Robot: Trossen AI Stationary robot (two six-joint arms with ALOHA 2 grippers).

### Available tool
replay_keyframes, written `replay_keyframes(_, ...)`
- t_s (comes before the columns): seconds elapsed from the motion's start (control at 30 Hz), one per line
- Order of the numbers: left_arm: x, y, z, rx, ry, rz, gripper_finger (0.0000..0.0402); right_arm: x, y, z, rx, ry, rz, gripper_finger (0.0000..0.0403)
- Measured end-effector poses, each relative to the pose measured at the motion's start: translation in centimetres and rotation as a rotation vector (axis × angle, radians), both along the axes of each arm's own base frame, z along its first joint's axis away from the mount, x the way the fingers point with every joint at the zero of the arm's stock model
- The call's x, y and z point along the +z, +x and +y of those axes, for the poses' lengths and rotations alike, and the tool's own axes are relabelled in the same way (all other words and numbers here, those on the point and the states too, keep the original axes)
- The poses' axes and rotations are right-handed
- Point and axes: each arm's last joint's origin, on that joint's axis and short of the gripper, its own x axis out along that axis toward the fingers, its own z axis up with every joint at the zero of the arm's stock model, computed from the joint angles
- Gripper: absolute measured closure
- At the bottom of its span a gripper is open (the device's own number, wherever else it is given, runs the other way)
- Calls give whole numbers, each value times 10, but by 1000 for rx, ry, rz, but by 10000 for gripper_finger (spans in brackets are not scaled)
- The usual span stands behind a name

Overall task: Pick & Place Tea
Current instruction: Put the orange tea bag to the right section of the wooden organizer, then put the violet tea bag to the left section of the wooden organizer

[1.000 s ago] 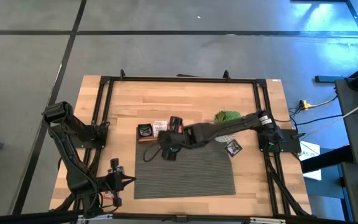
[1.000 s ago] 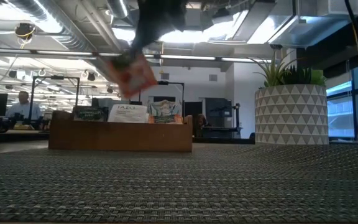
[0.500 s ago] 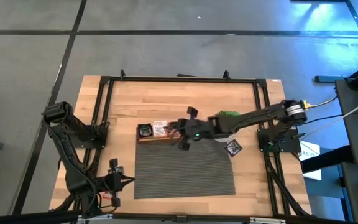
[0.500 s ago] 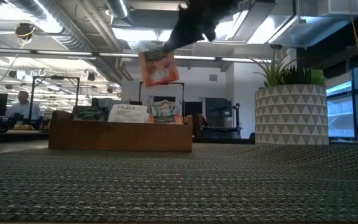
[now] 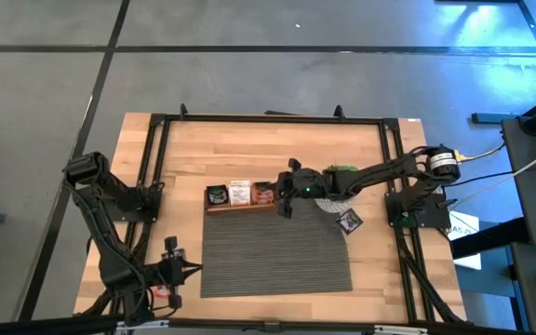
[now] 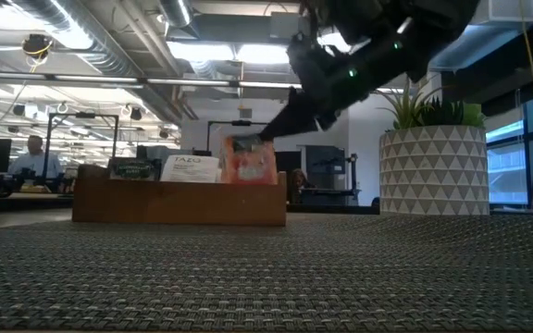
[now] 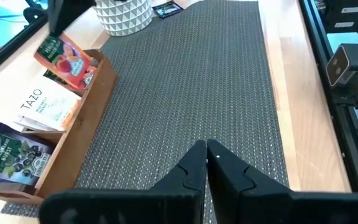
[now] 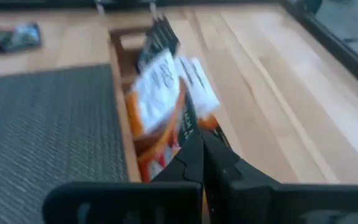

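The orange-red sachet's lower edge (image 6: 250,176) is aimed into the compartment of matching sachets (image 5: 261,196), so the robot's right gripper goes on lowering until the sachet sits inside, then lets go.
My right gripper (image 5: 279,194) reaches from the table's right to the right-hand compartment of the long wooden tray (image 5: 240,207), shut on an orange-red tea sachet (image 6: 248,165). In the left wrist view that sachet (image 7: 67,59) stands tilted over the tray's end. A white sachet (image 6: 191,168) and a dark one (image 6: 134,169) stand in the other compartments. Another dark sachet (image 5: 349,221) lies flat on the wood to the right of the mat. My left gripper (image 7: 207,152) waits shut near the table's near-left corner. My right gripper (image 8: 199,142) pinches the orange-red sachet between its two fingers at its upper edge (image 6: 259,143), coming slanting down from the table's right. The sachet hangs tilted below the fingers, and its lower part (image 6: 246,178) is inside the tray's right compartment.
A grey woven mat (image 5: 277,251) covers the table's near middle. The potted plant in its white patterned pot (image 6: 433,171) stands just right of the tray, under the right arm. A black frame (image 5: 268,119) rings the tabletop. People and desks show in the room beyond.
My right gripper has carried the orange-red sachet from above the mat toward the far edge and the right, then down. The sachet, first lifted clear and high, now has its lower part in the tray's right compartment. The gripper has stayed shut on it.
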Motion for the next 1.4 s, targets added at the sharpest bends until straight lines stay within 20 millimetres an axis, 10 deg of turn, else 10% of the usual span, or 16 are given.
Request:
replay_keyframes(1.03,0,10,5,38,0,4,391,-45,1,9,28,0,8,394)
replay_keyframes(1.4,0,14,8,55,-4,12,393,-34,6,11,42,-15,-23,283)
